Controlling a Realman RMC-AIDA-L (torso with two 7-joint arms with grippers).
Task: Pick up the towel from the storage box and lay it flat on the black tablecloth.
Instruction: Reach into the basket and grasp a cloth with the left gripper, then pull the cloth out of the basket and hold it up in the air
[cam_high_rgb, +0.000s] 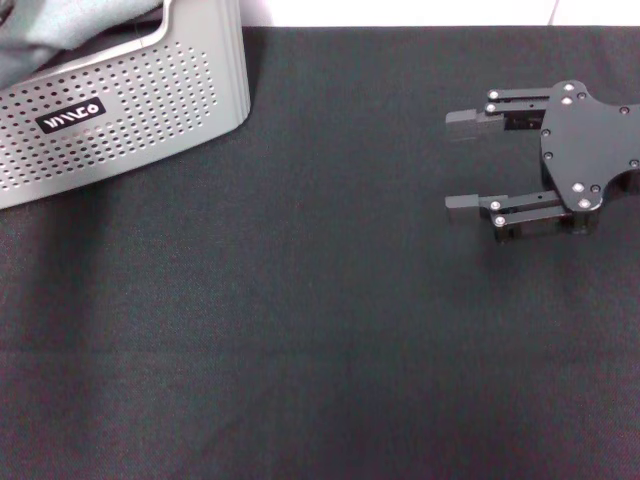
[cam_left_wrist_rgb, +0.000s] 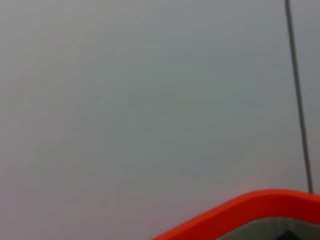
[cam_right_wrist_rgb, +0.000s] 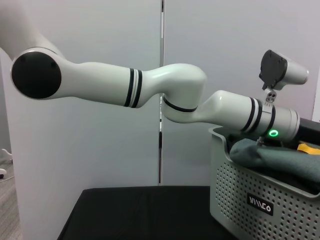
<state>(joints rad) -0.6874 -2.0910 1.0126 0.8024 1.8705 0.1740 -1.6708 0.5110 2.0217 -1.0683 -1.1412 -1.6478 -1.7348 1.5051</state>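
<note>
The towel (cam_high_rgb: 50, 38) is bunched inside the box, far from my right gripper. My left gripper should hang it over the tablecloth (cam_high_rgb: 245, 160) so my right gripper can take it.
The storage box (cam_high_rgb: 150, 100) stands at the far left of the black tablecloth (cam_high_rgb: 300, 330). Inside it the towel (cam_high_rgb: 60, 30) lies bunched, grey face up. In the right wrist view the towel (cam_right_wrist_rgb: 270, 157) bulges above the rim of the storage box (cam_right_wrist_rgb: 240, 185), with a small orange-yellow patch showing. My left arm (cam_right_wrist_rgb: 235, 112) reaches over the box, and its gripper is cut off by the picture's edge. My right gripper (cam_high_rgb: 452, 160) hovers open and empty over the cloth at the right, far from the box.
The tablecloth's far edge meets a white strip (cam_high_rgb: 420, 12) at the back. A grey wall with a dark seam (cam_left_wrist_rgb: 299, 100) and an orange curved band (cam_left_wrist_rgb: 250, 210) fill the left wrist view.
</note>
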